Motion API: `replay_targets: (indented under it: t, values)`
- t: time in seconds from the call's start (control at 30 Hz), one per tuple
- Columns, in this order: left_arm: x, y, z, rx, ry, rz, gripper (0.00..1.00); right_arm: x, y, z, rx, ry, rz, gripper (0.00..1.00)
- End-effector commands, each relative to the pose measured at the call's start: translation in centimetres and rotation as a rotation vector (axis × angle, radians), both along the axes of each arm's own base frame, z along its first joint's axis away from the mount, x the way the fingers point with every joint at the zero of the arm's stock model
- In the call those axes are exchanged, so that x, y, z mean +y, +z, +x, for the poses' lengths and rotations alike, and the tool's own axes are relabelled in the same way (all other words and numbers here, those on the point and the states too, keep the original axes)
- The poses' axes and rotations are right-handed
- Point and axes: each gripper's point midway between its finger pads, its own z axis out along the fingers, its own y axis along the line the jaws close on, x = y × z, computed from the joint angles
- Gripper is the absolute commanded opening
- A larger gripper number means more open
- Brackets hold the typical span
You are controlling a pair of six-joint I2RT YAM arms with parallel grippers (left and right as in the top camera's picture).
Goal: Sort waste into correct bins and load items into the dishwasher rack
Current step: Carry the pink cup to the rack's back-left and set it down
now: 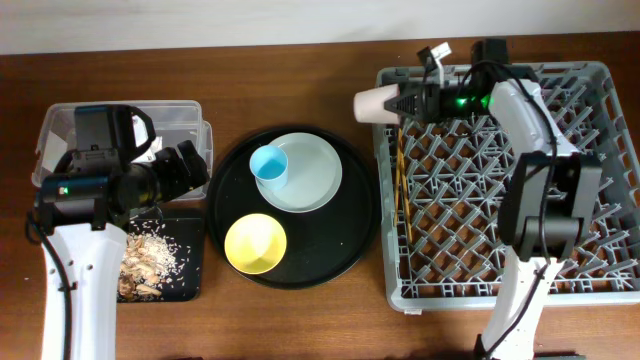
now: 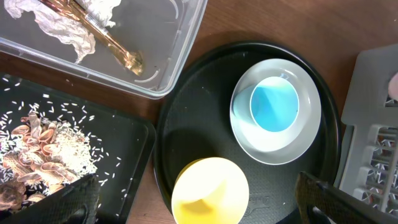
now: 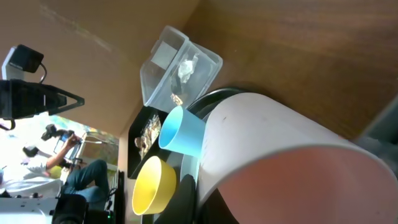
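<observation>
The pink cup's base (image 1: 364, 106) overhangs the dishwasher rack's edge, so my right gripper should move the cup inward and tip it opening down into the rack's far corner (image 1: 398, 78).
My right gripper (image 1: 402, 103) is shut on the pink cup (image 1: 374, 104), held on its side over the far left corner of the grey dishwasher rack (image 1: 600, 285); the cup fills the right wrist view (image 3: 280, 149). Two wooden chopsticks (image 1: 403, 185) lie in the rack. The light-blue cup (image 1: 269, 165) stands on the pale plate (image 1: 315, 175), beside the yellow bowl (image 1: 256, 243). My left gripper (image 2: 199, 205) is open and empty above the near side of the clear tub. The tissue (image 2: 59, 25) and gold foil wrapper (image 2: 109, 40) lie in the clear tub (image 2: 186, 43). Food scraps (image 2: 37, 149) lie in the shallow black tray (image 2: 124, 143).
A large round black tray (image 1: 350, 235) holds the plate, blue cup and bowl between the bins and the rack. The brown wooden table (image 1: 300, 320) shows around everything. The rack's upright pegs fill the right half.
</observation>
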Motion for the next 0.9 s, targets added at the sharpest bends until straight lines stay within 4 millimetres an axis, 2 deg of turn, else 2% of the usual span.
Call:
replay_targets:
  t: [0.0,0.07,0.2,0.27,0.37,0.4,0.47,0.53,0.57,0.67,0.7,0.8,0.87]
  values:
    - [-0.1,0.4,0.1,-0.013,-0.013,-0.002,0.99,0.2,-3.6,-0.2,0.044,-0.012,-0.151,0.04]
    - [-0.1,0.4,0.1,-0.013,-0.013,-0.002,0.99,-1.4,-6.1,-0.3,0.092,-0.049,-0.312,0.04]
    - [-0.1,0.4,0.1,-0.013,-0.013,-0.002,0.99,-4.7,-8.9,-1.6,0.192,-0.085,-0.497,0.04]
    - [-0.1,0.4,0.1,-0.013,-0.013,-0.002,0.99,-5.7,-9.0,-3.0,0.192,-0.037,-0.508,0.04]
    - [-0.1,0.4,0.1,-0.013,-0.013,-0.002,0.99,-7.1,-9.0,-3.4,0.218,-0.053,-0.509,0.04]
    - [-0.1,0.4,0.1,-0.013,-0.013,-0.002,0.99,-7.0,-8.9,-3.4,0.202,-0.043,-0.5,0.04]
    - [-0.1,0.4,0.1,-0.013,-0.013,-0.002,0.99,-4.5,-6.3,-3.5,0.077,0.032,-0.319,0.04]
    - [-0.1,0.4,0.1,-0.013,-0.013,-0.002,0.99,-3.1,-4.6,-3.1,0.011,0.048,-0.214,0.04]
    - [-0.1,0.4,0.1,-0.013,-0.013,-0.002,0.99,-2.4,-4.4,-2.8,-0.017,0.058,-0.202,0.04]
    - [-0.1,0.4,0.1,-0.013,-0.013,-0.002,0.99,-0.2,-4.4,-2.2,-0.1,0.099,-0.212,0.04]
    - [-0.1,0.4,0.1,-0.013,-0.013,-0.002,0.99,0.0,-5.0,-1.8,-0.127,0.105,-0.258,0.04]
    - [-0.1,0.4,0.1,-0.013,-0.013,-0.002,0.99,-1.8,-7.5,-1.8,-0.097,0.097,-0.427,0.04]
    - [-0.1,0.4,0.1,-0.013,-0.013,-0.002,0.99,-2.5,-8.4,-2.1,-0.069,0.1,-0.486,0.04]
